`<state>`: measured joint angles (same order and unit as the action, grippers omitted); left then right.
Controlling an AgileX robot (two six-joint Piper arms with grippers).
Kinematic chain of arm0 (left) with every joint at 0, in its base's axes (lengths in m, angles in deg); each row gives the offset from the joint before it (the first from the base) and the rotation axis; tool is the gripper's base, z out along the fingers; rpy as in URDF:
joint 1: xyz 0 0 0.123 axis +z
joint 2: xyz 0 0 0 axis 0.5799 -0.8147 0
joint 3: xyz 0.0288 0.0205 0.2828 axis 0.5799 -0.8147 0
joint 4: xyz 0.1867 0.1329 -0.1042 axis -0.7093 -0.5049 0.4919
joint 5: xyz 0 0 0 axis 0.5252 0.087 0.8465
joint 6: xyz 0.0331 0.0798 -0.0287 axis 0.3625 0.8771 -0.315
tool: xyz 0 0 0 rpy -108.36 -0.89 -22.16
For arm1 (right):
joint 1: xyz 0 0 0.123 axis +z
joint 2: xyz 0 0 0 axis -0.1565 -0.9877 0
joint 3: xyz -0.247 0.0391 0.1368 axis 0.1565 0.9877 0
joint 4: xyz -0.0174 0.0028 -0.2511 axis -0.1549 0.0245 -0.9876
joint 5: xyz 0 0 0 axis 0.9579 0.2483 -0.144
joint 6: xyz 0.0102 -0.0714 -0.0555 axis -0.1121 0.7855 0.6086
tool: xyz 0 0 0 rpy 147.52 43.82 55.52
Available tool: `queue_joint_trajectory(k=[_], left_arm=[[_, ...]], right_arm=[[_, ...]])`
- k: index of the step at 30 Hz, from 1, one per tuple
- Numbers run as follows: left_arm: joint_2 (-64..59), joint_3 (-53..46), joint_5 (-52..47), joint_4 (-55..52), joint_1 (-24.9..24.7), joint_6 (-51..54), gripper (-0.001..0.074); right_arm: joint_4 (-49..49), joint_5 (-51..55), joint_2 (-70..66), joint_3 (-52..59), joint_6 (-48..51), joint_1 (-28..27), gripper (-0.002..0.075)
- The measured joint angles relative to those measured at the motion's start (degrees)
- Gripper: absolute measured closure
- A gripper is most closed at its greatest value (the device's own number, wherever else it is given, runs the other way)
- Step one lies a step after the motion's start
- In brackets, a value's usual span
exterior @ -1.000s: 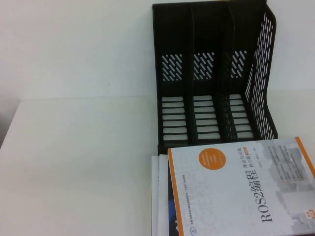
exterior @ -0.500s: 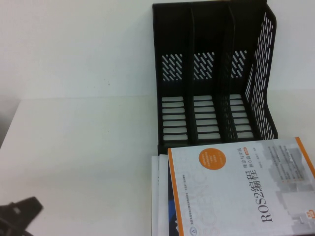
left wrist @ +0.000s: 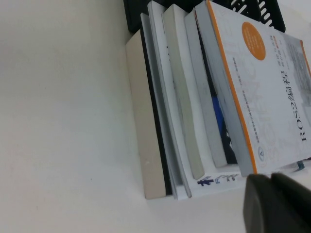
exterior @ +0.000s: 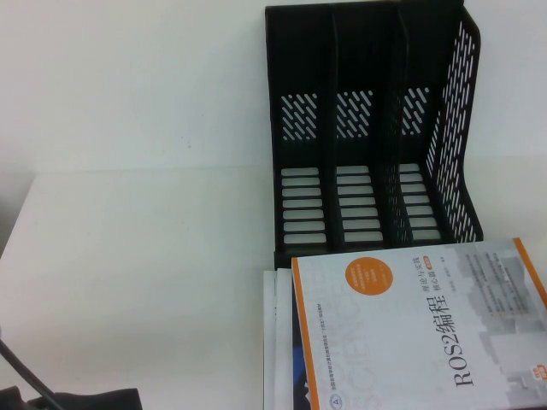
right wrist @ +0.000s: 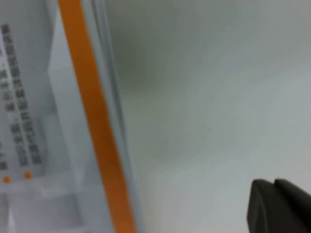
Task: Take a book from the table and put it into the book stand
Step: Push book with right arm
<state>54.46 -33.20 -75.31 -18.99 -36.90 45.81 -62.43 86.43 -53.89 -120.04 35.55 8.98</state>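
My right gripper needs to push the opposite orange edge toward my left gripper first, because the top book's side facing my left gripper is set back on the stack.
A black book stand with three empty slots stands at the table's back right. In front of it lies a stack of several books. The top book is white with an orange edge and reads "ROS2". My left gripper is shut and empty, raised near the stack's near end, apart from the top book. Only a dark part of the left arm shows in the high view, at the bottom left. My right gripper is shut and empty over bare table beside that book's orange edge.
The white table stretches left of the stand and the books. A white wall rises behind it. The stand's front lip touches the far end of the stack.
The left arm has come into the high view at the bottom left, then moved lower and rightward along the bottom edge. The books and the stand have not moved.
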Motion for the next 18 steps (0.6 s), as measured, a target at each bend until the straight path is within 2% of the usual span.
queue_joint_trajectory(k=[3, 12, 18], left_arm=[[-0.1, 0.0, -0.2, 0.0, 0.0, 0.1, 0.0738], [-0.1, 0.0, -0.4, 0.1, 0.0, 0.4, 0.0738], [-0.1, 0.0, 0.0, 0.1, 0.0, 0.9, 0.0738]], right_arm=[[6.0, -0.3, -2.2, -0.2, 4.4, 0.0, 0.0729], [33.4, 1.0, -2.7, -0.3, 29.3, -0.1, 0.0729], [45.9, 3.2, -2.7, -0.3, 42.0, -0.1, 0.0729]])
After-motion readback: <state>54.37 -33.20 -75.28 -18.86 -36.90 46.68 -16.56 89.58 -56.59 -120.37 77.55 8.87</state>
